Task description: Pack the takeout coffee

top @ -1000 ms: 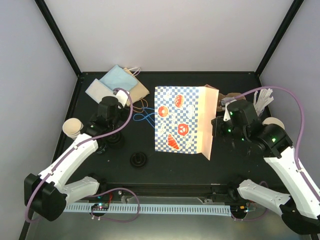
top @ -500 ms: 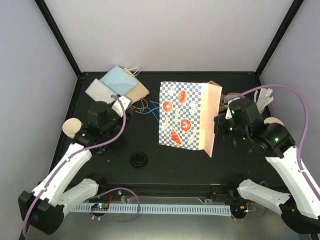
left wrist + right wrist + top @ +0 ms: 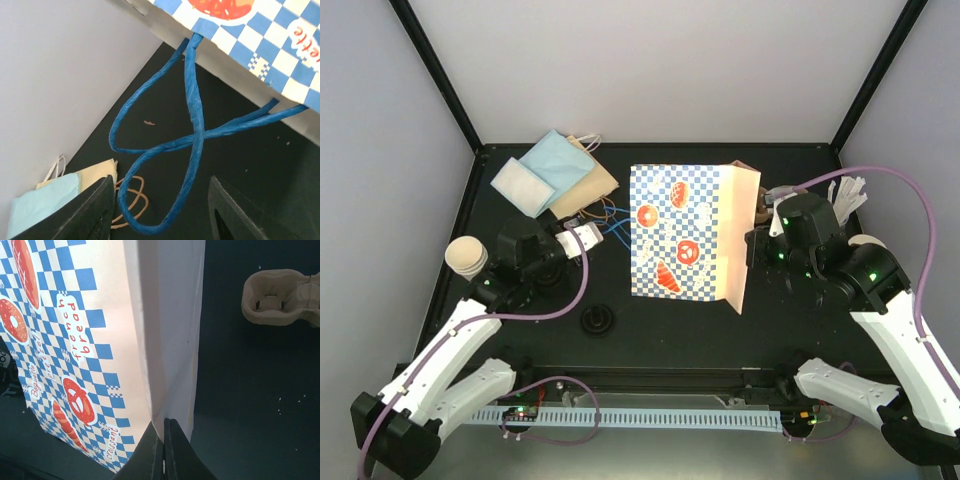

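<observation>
Next, I pinch only the top handle's loop (image 3: 150,229) with my left gripper and pull the bag open, because the bag's blue handles cross (image 3: 197,135) near my left gripper's open fingers.
The blue-checked paper bag (image 3: 680,245) is held up above mid-table, its side fold raised on the right. My right gripper (image 3: 752,250) is shut on that white side fold (image 3: 175,365), its tips (image 3: 164,440) pinched at the fold's edge. My left gripper (image 3: 584,240) is open, with the bag's blue handles (image 3: 192,135) looping between the fingers (image 3: 97,210) and not gripped. One cream-tan cup (image 3: 465,255) stands at the left and another (image 3: 868,246) at the right. A black lid (image 3: 597,320) lies near the front. The pulp cup tray (image 3: 282,297) sits behind the bag.
Light blue and tan paper bags (image 3: 555,172) lie at the back left, with brown handles (image 3: 127,202) on the table. White stir sticks (image 3: 847,192) lie at the back right. Walls close in the back and both sides.
My left gripper has drawn back toward the near side and now points at the blue handles. The bag swung right, then spread back to the left. My right gripper kept its hold.
</observation>
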You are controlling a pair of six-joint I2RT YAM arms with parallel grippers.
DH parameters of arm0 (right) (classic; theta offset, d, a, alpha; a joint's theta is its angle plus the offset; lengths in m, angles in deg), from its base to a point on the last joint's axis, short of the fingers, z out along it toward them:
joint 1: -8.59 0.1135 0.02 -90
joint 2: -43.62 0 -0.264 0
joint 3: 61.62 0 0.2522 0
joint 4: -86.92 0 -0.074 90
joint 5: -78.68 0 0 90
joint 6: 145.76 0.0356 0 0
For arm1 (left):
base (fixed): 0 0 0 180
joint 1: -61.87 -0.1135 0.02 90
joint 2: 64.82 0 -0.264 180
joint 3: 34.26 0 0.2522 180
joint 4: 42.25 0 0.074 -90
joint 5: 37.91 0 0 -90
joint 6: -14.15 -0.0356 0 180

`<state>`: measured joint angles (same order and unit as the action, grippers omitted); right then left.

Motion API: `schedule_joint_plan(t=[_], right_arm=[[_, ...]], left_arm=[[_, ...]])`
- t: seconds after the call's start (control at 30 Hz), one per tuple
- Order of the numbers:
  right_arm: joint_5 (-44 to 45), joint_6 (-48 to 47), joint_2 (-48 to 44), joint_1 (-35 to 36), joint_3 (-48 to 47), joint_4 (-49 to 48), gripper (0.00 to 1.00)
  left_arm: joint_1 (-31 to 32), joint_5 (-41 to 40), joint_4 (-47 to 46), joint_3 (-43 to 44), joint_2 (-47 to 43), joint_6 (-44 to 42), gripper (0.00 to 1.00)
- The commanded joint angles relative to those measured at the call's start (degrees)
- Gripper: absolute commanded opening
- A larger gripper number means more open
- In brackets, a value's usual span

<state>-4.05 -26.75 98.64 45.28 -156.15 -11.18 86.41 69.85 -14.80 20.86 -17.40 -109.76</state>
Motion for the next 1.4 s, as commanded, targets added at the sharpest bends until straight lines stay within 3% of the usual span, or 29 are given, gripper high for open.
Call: schedule_joint_plan(t=[0.0,0.1,0.37,0.43,0.5,0.7,0.9,0.93,1.13,1.37], right_arm=[[-1.50,-0.78,-0.41,0.36,-1.97,-1.69,0.03],[-1.85,-1.10,-0.54,0.34,-2.10,-1.82,0.03],[-2.61,-1.52,-0.62,0.37,-2.94,-1.64,0.03],[-2.53,-1.59,-0.69,0.33,-2.96,-1.60,0.03],[-2.59,-1.61,-0.62,0.32,-2.94,-1.59,0.03],[-3.05,-1.56,-0.54,0.32,-3.16,-1.73,0.03],[-3.40,-1.65,-0.46,0.34,-3.34,-1.67,0.03],[-3.38,-1.68,-0.45,0.32,-3.29,-1.61,0.03],[-1.56,-1.51,-0.67,0.38,-2.68,-1.42,0.03],[4.89,-0.22,-1.57,0.35,3.43,-4.25,0.03]], left_arm=[[0.51,-3.04,-1.86,2.30,1.43,-5.49,0.53],[0.51,-2.91,-3.42,3.21,2.66,-6.45,0.48],[0.51,-6.68,-2.64,6.72,6.30,-6.17,0.10],[0.51,-6.48,-1.94,7.22,6.62,-6.85,0.14],[0.51,-6.88,-2.44,7.05,6.49,-6.99,0.30],[0.51,-8.06,-3.94,6.10,5.83,-8.96,0.43],[0.51,-12.17,-4.58,6.04,6.66,-8.30,0.47],[0.50,-12.83,-4.70,6.16,6.86,-7.53,0.45],[0.51,-13.88,-2.15,8.65,7.98,-2.80,0.02],[0.51,-15.31,3.49,12.66,8.67,11.11,0.02]])
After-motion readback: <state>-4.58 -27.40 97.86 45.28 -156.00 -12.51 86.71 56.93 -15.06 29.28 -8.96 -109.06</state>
